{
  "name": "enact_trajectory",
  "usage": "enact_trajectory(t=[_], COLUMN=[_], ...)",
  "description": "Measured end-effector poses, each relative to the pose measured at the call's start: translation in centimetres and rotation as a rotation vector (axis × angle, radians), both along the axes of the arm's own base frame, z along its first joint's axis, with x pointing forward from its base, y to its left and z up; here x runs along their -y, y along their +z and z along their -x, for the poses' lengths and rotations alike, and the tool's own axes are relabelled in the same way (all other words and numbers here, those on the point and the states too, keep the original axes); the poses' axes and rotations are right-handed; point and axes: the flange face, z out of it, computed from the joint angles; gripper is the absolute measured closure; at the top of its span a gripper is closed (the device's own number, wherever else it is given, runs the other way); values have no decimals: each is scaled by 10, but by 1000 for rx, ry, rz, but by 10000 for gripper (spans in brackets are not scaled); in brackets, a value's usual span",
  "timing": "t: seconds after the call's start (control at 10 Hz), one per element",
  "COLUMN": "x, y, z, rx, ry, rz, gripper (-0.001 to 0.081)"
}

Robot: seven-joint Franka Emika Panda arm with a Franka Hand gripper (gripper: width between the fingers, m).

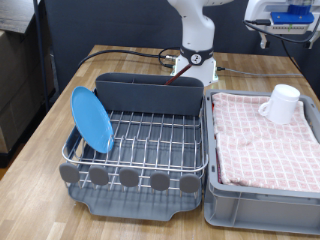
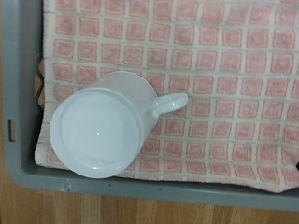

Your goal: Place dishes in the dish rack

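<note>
My gripper should swing back because the white mug's handle (image 2: 170, 105) points crosswise to it, then turn to line up and come down over the mug's handle.
The light-blue plate (image 1: 92, 118) stands on edge in the silver wire dish rack (image 1: 150, 140), at the exterior view's left end. The white handled mug (image 1: 283, 103) stands upside down on the pink checked cloth in the grey crate (image 1: 262, 187). In the wrist view the mug (image 2: 98, 135) is seen from straight above, near a corner of the crate, with its handle (image 2: 171, 103) pointing sideways. The gripper's fingers show at the exterior view's top right, and the arm (image 1: 196, 35) rises out of that view's top. I cannot make out the wooden spoon for certain. A brown sliver (image 2: 37, 79) shows between the cloth and the crate wall.
The dark grey caddy (image 1: 150, 92) sits along the rack's far side. Round grey discs (image 1: 128, 178) line its near edge above the grey drip tray (image 1: 140, 205). The crate stands against the rack on the exterior view's right. Both rest on a wooden table (image 1: 50, 110).
</note>
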Motion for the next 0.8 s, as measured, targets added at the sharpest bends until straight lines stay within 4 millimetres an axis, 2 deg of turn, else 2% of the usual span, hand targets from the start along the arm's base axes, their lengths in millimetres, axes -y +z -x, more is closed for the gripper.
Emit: enact_trajectory(t=[0.4,0.6,0.8], x=[10,9,2], y=[-11,-10,-11], z=[44,41,35], rx=[-14,9,87], ry=[-468,-438,-574], rz=[73,50,17], gripper=[3,3,3])
